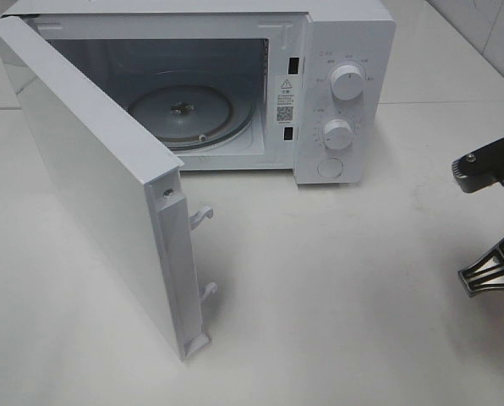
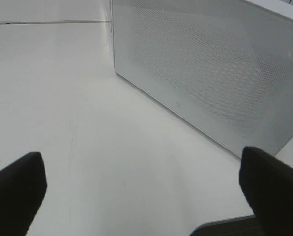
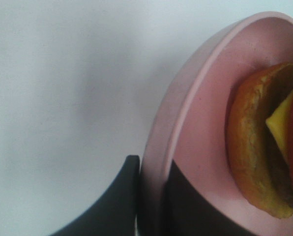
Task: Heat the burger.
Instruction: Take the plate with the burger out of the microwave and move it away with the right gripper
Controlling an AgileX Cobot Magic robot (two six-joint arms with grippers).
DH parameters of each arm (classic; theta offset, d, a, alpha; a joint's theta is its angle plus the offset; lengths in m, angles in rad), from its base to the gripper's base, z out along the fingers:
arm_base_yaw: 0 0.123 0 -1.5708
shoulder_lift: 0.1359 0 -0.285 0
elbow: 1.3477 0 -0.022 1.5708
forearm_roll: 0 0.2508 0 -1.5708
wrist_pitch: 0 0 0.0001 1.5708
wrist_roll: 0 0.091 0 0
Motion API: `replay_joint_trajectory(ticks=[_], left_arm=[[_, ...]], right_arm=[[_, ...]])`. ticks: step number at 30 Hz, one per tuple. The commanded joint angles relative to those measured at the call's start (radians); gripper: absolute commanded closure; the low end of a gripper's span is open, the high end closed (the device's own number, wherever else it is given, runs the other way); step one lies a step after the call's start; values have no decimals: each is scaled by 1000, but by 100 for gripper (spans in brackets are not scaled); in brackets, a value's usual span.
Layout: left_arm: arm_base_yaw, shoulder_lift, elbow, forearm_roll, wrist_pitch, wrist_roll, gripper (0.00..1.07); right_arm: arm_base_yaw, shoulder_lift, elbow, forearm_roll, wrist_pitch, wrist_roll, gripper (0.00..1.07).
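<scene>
I should now lower the plate, my right gripper's fingers straddling the pink plate's rim and the tabletop below clear, until it rests on that clear space, then release.
In the right wrist view the burger shows its golden-brown bun and a corner of yellow cheese, and it rests on a round pink plate. My right gripper is shut on the plate's rim, one dark finger outside and one inside. The exterior high view shows only part of the right arm at the right edge; the burger is out of that view. My left gripper stands open with nothing in it, well above the table and facing the outer face of the microwave door.
The white microwave stands at the back with its door swung wide open toward the front left. Its glass turntable is bare. Two knobs sit on the right panel. White tabletop stretches in front.
</scene>
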Motion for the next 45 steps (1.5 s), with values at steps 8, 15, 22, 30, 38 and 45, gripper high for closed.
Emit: replay_joint_trajectory(ticks=[8, 15, 22, 30, 38, 45], left_arm=[[3, -17, 3, -2, -10, -2, 6], [3, -17, 3, -2, -10, -2, 6], [3, -17, 3, -1, -10, -2, 6], [3, -17, 3, 7, -9, -2, 6], [3, -17, 3, 9, -9, -2, 6], [3, -17, 3, 9, -9, -2, 6]], right_arm=[[-2, 137, -14, -121, 17, 183, 107], [-2, 248, -14, -179, -4, 317, 107], [-2, 326, -14, -225, -71, 417, 107], [-2, 409, -14, -250, -111, 466, 107], [-2, 454, -14, -237, -215, 474, 98], [-2, 452, -17, -188, -193, 441, 70]])
